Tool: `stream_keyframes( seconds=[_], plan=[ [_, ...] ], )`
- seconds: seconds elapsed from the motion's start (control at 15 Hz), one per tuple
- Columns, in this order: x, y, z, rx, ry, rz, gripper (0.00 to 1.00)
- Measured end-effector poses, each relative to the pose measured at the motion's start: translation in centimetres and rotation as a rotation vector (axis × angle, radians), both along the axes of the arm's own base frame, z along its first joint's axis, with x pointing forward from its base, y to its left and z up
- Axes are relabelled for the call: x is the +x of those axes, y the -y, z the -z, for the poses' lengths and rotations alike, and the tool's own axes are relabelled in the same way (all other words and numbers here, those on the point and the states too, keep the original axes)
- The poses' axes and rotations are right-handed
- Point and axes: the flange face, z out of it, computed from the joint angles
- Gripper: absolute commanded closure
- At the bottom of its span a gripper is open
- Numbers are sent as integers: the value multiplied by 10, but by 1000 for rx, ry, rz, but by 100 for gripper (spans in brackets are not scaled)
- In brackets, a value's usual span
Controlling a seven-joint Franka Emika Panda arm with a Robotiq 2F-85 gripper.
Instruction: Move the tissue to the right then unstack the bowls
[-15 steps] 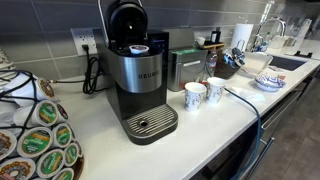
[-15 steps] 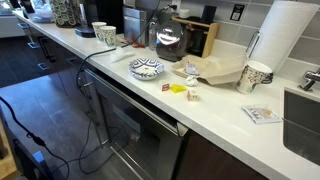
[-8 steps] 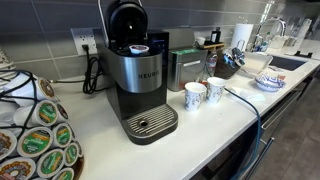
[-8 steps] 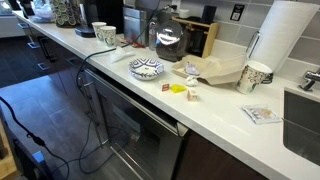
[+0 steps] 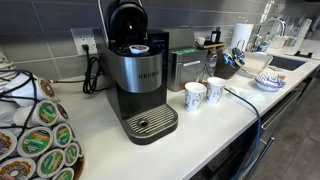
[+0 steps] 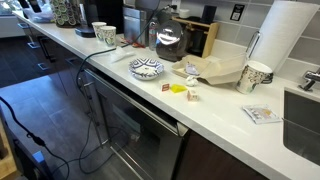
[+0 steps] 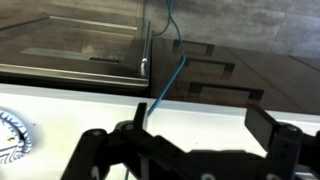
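Observation:
My gripper is open, and the white tissue (image 6: 121, 53) lies free between the bowls and the printed cups. The gripper keeps going down toward the tissue until its fingers pinch the tissue.
The bowls (image 6: 146, 68) are white with a blue pattern and sit stacked near the front edge of the white counter; they also show far off in an exterior view (image 5: 268, 81). An open beige takeout box lies just behind them. In the wrist view my gripper (image 7: 200, 118) is open and empty, with dark fingers (image 7: 262, 126) over bare white counter. A rim of a patterned bowl (image 7: 12, 136) shows at the left edge of that view. I cannot make out the arm in the first exterior view, but its dark fingers show at the top-left corner of the second.
A Keurig machine (image 5: 140, 75) and two printed cups (image 5: 204, 93) stand further along the counter. A paper towel roll (image 6: 283, 38), a printed cup (image 6: 255, 76) and a yellow wedge (image 6: 180, 88) are near the takeout box. A blue cable (image 7: 170, 85) crosses the counter edge above dark cabinets.

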Motion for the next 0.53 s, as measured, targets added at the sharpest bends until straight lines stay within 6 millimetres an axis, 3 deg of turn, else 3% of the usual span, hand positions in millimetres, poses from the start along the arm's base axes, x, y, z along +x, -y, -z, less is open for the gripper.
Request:
stream_keyframes(
  seconds=[0.2, 0.53],
  plan=[
    [34, 27, 12, -56, 120, 58, 0],
    [92, 60, 68, -99, 195, 96, 0]
  ],
)
